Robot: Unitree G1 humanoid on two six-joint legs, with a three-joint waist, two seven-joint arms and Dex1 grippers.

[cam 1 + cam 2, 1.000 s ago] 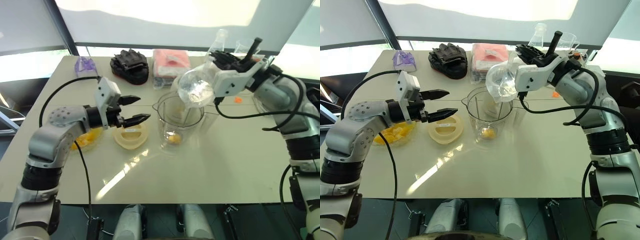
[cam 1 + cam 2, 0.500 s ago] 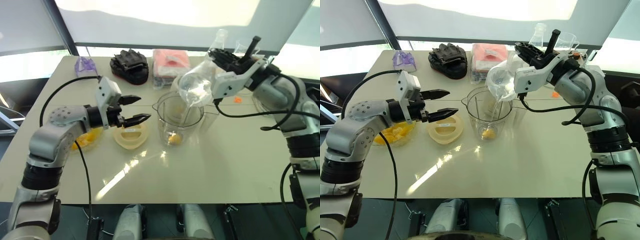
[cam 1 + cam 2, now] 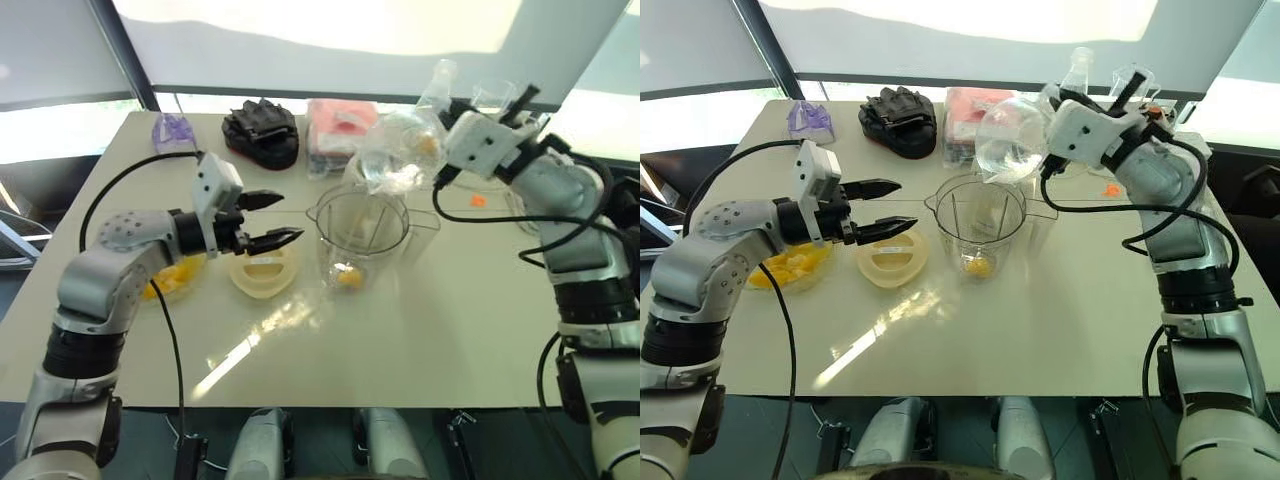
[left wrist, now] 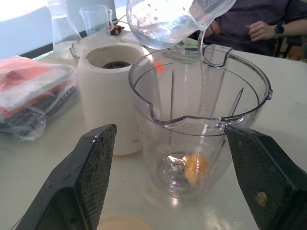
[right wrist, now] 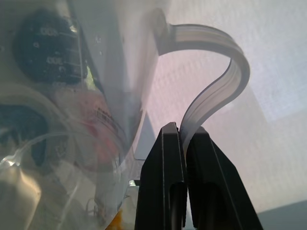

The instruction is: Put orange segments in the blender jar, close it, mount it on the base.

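Water from the clear jug runs inside the blender jar's opening [image 4: 203, 79], so I keep my right gripper on the jug's handle [image 5: 217, 98] until the jug stands upright, then release it.
The blender jar [image 3: 360, 235] stands upright and lidless mid-table, with one orange segment [image 3: 348, 278] at its bottom by the blades. The cream-white base [image 4: 112, 91] stands just behind it. More orange segments lie in a shallow glass bowl [image 3: 785, 268] at the left. My left gripper [image 3: 288, 217] hovers open just left of the jar, above the cream-yellow lid [image 3: 262, 270]. My right gripper [image 5: 183, 132] is shut on the handle of a clear jug [image 3: 395, 160], held in the air above and behind the jar's rim.
Along the table's back edge lie a black glove-like thing [image 3: 262, 135], a red-pink packet [image 3: 340, 130], a purple piece [image 3: 172, 128], a flask [image 3: 440, 80] and a beaker [image 3: 490, 95]. A tiny orange scrap [image 3: 477, 200] lies at the right. A person's hand [image 4: 261, 28] rests beyond the table.
My right gripper has rolled the clear jug back from its tilt over the jar's mouth and drawn it slightly to the right. The left arm has kept still.
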